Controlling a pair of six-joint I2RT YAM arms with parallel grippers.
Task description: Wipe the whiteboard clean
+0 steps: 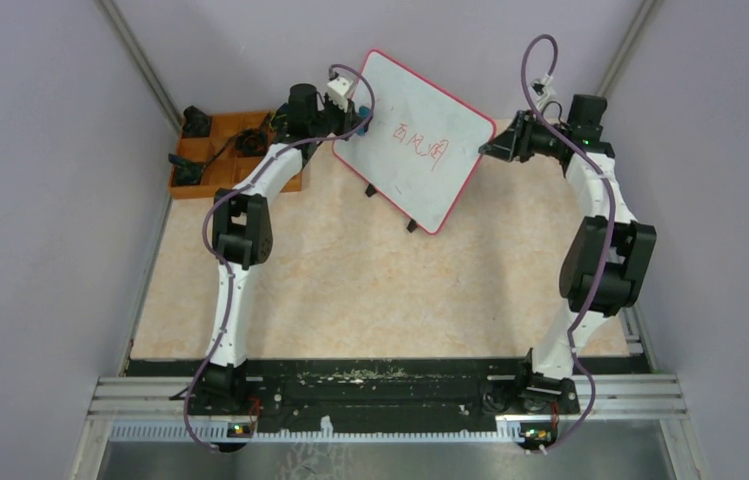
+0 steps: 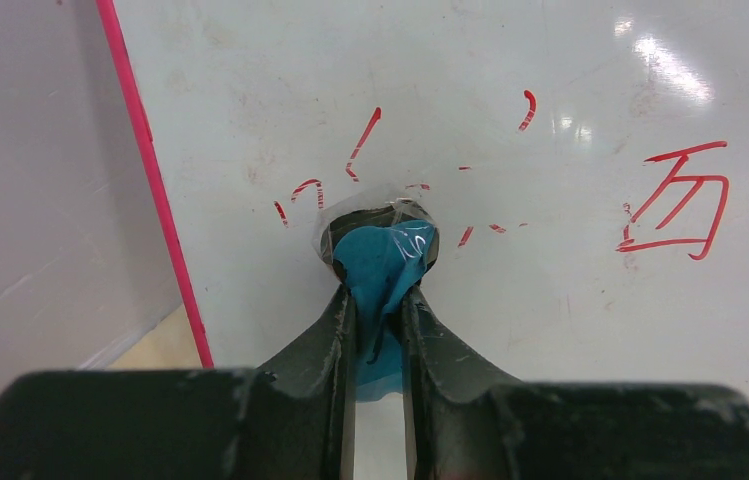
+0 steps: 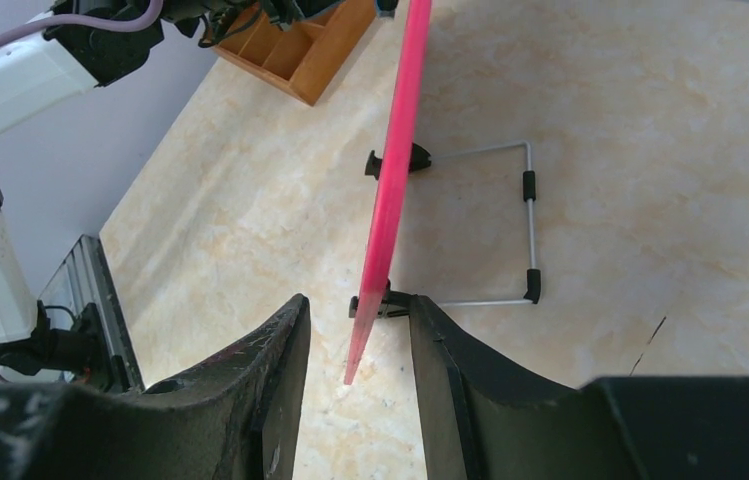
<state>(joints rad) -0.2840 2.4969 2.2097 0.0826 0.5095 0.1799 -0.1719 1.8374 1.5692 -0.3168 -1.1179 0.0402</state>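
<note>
The robot's right gripper has the whiteboard's pink edge (image 3: 374,268) loose between its open fingers, so it should clamp that edge (image 3: 356,358) and keep the whiteboard still before the wiping goes on.
The whiteboard (image 1: 420,185) stands tilted at the back of the table, with red characters (image 1: 418,145) on it. My left gripper (image 1: 353,118) is at its left part, shut on a blue cloth (image 2: 382,262) that presses on the board face (image 2: 550,350). Broken red strokes (image 2: 362,145) lie around the cloth and a whole red character (image 2: 685,200) is to its right. My right gripper (image 1: 488,150) is at the board's right edge. In the right wrist view it (image 3: 358,305) is open, its jaws on either side of the pink frame edge (image 3: 395,170) with gaps.
An orange compartment tray (image 1: 212,185) with black parts sits at the back left, also in the right wrist view (image 3: 300,60). The board's wire stand (image 3: 528,225) and black feet (image 1: 412,226) rest on the beige tabletop. Grey walls close in the sides.
</note>
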